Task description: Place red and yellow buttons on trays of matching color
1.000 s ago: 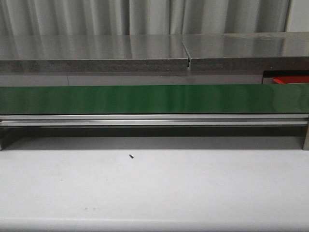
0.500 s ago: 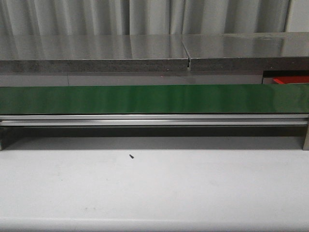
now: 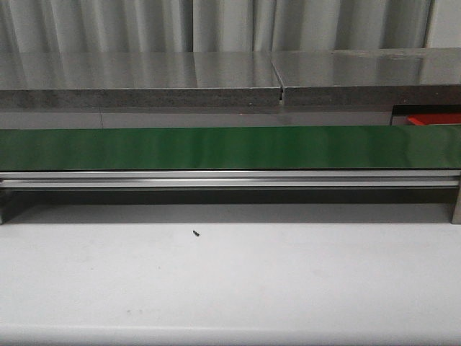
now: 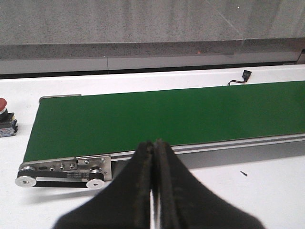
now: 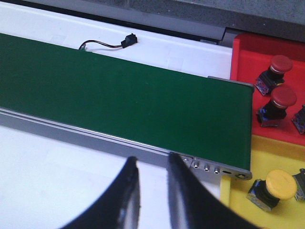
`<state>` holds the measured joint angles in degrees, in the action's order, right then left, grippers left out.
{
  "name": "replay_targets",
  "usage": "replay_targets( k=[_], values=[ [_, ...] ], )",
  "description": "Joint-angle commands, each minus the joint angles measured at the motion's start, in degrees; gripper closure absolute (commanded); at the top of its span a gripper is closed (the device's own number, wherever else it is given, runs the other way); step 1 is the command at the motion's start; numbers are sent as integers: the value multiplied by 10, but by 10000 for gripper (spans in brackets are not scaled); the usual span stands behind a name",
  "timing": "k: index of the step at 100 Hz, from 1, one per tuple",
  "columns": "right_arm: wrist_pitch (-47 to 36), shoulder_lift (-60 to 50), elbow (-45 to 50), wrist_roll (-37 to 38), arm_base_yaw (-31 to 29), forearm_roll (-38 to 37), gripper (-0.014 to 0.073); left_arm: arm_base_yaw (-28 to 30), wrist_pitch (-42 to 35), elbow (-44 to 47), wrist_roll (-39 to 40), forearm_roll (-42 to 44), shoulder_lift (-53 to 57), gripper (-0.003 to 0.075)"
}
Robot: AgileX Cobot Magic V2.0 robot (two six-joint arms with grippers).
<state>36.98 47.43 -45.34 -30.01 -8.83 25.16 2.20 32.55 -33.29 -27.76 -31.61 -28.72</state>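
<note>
The red button is next to the belt's end (image 4: 35,138) away from the trays, out of my right gripper's reach. My left gripper should reach for that button (image 4: 3,105).
In the right wrist view a red tray (image 5: 245,57) holds two red buttons (image 5: 280,65) (image 5: 283,98). Beside it a yellow tray (image 5: 281,150) holds a yellow button (image 5: 278,184). Both trays sit past the end of the green belt (image 5: 119,98). My right gripper (image 5: 151,161) hovers over the white table in front of the belt, open by a narrow gap, with nothing in it. In the left wrist view one red button (image 4: 4,117) stands on the table beside the belt's other end. My left gripper (image 4: 154,144) is shut and empty near the belt rail.
The green conveyor belt (image 3: 230,148) spans the front view, with a grey ledge (image 3: 144,79) behind it and the white table (image 3: 230,281) in front. A corner of the red tray (image 3: 436,119) shows at the far right. A cable connector (image 5: 128,41) lies behind the belt.
</note>
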Motion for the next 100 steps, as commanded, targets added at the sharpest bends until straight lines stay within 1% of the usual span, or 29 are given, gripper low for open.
replay_targets(
  k=[1,85,90,95,100],
  values=[
    [-26,-7,-15,-6,0,7,666,-4,-38,-15,2,-17,-3,739],
    [-26,-7,-15,-6,0,7,660,-4,-47,-15,2,-13,-3,733],
    [-26,-7,-15,-6,0,7,660,-4,-49,-15,6,-13,-3,707],
    [-26,-7,-15,-6,0,7,660,-4,-49,-15,8,-13,-3,655],
    [-26,-7,-15,-6,0,7,660,-3,-49,-15,8,-13,-3,563]
  ],
)
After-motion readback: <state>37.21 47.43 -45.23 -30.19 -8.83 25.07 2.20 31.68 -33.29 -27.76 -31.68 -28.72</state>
